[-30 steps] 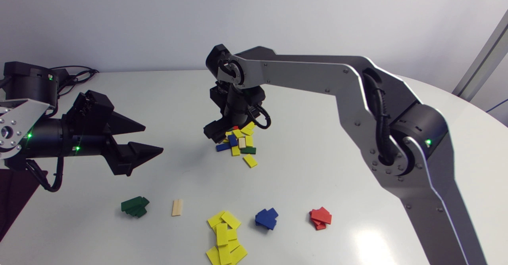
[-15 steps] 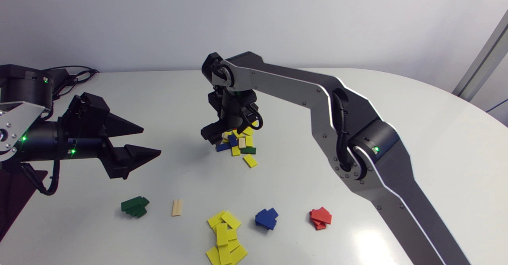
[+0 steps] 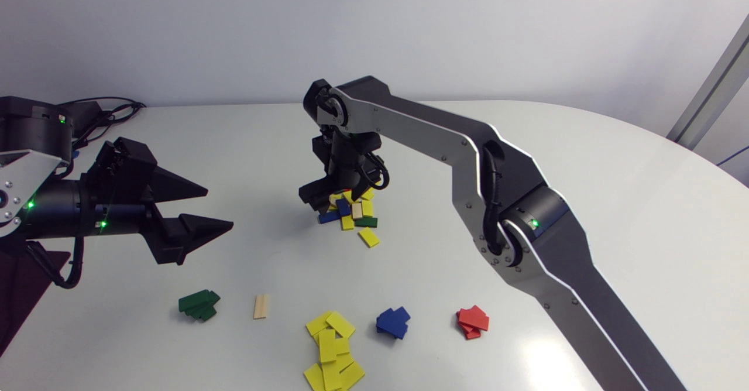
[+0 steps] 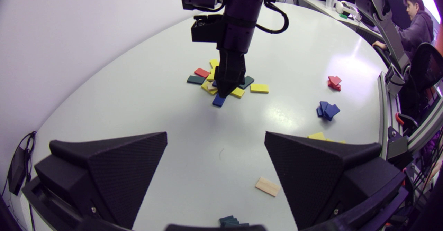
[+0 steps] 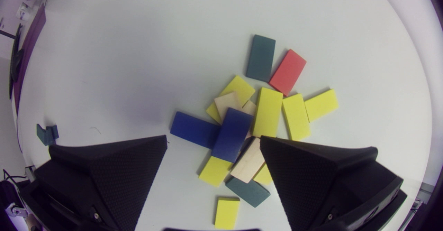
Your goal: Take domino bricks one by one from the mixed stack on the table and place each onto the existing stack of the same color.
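Corners (image 3: 404,312) stick out of the crooked blue stack (image 3: 392,323), so the stack will fall over and spread when the robot lowers the blue brick onto it.
The mixed pile (image 3: 353,211) of yellow, blue, green, red and wood bricks lies mid-table. My right gripper (image 3: 335,198) hangs open just above it, pointing down. In the right wrist view its fingers (image 5: 138,162) straddle the pile, and a blue brick (image 5: 231,134) lies on top between them, untouched. Near the front edge lie the sorted stacks: green (image 3: 199,305), a single wood brick (image 3: 261,306), yellow (image 3: 332,350), blue (image 3: 393,322) and red (image 3: 473,322). My left gripper (image 3: 213,206) hovers open and empty at the left, aimed at the pile (image 4: 221,82).
Cables (image 3: 111,113) lie at the back left corner. One yellow brick (image 3: 368,237) sits apart, just in front of the pile. The right arm (image 3: 468,163) spans from the front right to the table's middle.
The right arm's elbow has swung left and lower, and its gripper has sunk a little toward the pile. The left gripper has drifted slightly left.
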Controlling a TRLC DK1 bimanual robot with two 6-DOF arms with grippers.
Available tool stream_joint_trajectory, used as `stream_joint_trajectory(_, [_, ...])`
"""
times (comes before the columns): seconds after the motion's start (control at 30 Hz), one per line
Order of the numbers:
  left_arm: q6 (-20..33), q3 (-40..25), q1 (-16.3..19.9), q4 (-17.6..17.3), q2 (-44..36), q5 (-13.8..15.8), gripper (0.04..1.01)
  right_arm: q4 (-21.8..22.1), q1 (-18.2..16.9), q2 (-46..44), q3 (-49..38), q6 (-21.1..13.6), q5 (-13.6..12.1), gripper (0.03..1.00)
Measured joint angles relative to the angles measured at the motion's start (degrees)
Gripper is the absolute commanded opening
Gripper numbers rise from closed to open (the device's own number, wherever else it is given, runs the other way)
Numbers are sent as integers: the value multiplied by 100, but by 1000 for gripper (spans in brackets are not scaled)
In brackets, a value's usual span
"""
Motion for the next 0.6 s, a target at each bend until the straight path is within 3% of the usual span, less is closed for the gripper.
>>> stream_joint_trajectory(0.2, [24, 0, 42, -37, 0, 76, 1005, -74, -42, 35, 13, 20, -2, 931])
stream_joint_trajectory(0.37, [42, 0, 72, -92, 0, 92, 1005, -140, -39, 70, 181, 24, -4, 872])
stream_joint_trajectory(0.6, [44, 0, 90, -142, 0, 116, 1005, -608, -39, 503, 964, 42, -24, 843])
